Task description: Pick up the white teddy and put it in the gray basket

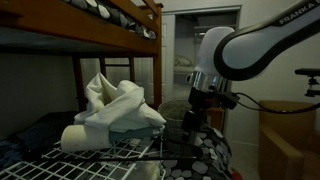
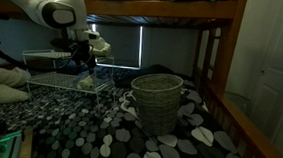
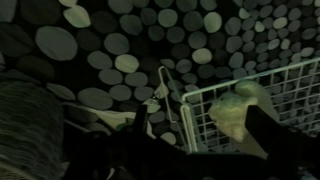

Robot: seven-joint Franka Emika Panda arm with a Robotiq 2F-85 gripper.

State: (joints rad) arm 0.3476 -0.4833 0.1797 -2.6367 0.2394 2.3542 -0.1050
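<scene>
The rack's corner (image 3: pixel 187 104) is between the gripper's fingers and the white teddy is by one finger, so the robot should center the gripper over the teddy (image 3: pixel 242 106) before lowering it.
The white teddy (image 3: pixel 238 108) lies in a white wire rack (image 3: pixel 190 125) on the polka-dot bed. It also shows in both exterior views (image 1: pixel 112 106) (image 2: pixel 86 82). My gripper (image 3: pixel 200 126) is open and hangs just above the rack's edge. The teddy sits between the fingers, closer to the right one, and I cannot tell whether they touch it. The gripper also shows in both exterior views (image 1: pixel 196 112) (image 2: pixel 80 57). The gray wicker basket (image 2: pixel 155 102) stands upright on the bed, well to the side of the rack.
The upper bunk's wooden frame (image 1: pixel 120 35) hangs low over the bed. A white pillow or blanket (image 2: pixel 1 84) lies beside the rack. The polka-dot bedspread (image 2: pixel 127 138) stretches between rack and basket. A door (image 2: pixel 278 59) is at one side.
</scene>
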